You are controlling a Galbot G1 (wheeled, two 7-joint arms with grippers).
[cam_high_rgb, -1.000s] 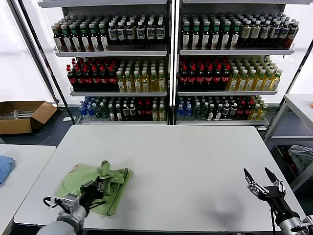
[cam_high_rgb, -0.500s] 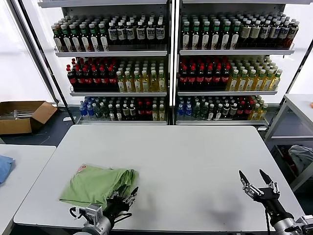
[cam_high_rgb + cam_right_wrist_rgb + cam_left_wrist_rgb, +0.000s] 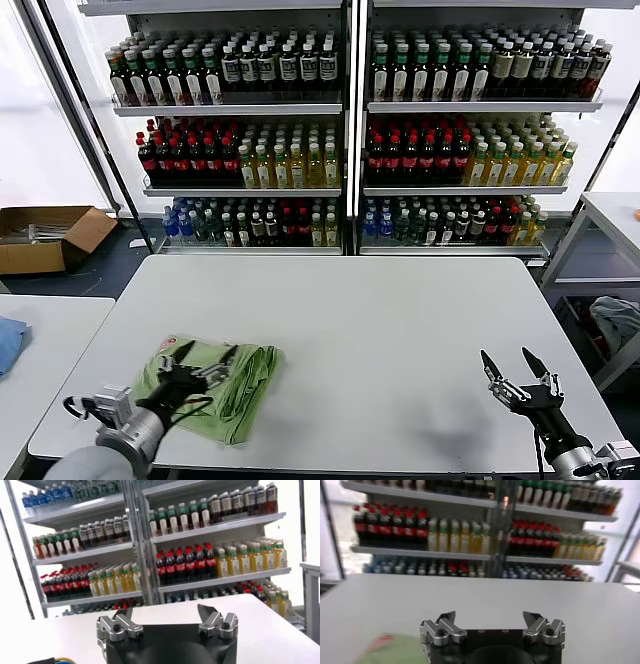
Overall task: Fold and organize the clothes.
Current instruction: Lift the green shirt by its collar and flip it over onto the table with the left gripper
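Observation:
The folded light green polo shirt's red logo corner lies free, so the robot's open left gripper should keep going toward the edge point(image 3: 152, 369) beside it and close there.
The light green polo shirt point(image 3: 245, 385) lies folded into a rough bundle on the front left part of the white table point(image 3: 380, 320), with a bit of red logo at its far left corner. Its edge also shows in the left wrist view point(image 3: 390, 650). My left gripper point(image 3: 200, 360) is open and empty, held over the near left part of the shirt. In its own view the left gripper point(image 3: 490, 617) has its jaws wide apart with nothing between them. My right gripper point(image 3: 515, 370) is open and empty at the table's front right; in its own view the right gripper point(image 3: 165, 612) is also empty.
Shelves of bottles point(image 3: 340, 150) stand behind the table. A cardboard box point(image 3: 45, 235) sits on the floor at far left. A blue cloth point(image 3: 8, 340) lies on a side table at left, and a grey cloth point(image 3: 615, 320) lies at right.
My left gripper moved from the shirt's near right edge back over its left part, and the shirt's near edge shifted. My right gripper moved slightly lower and left.

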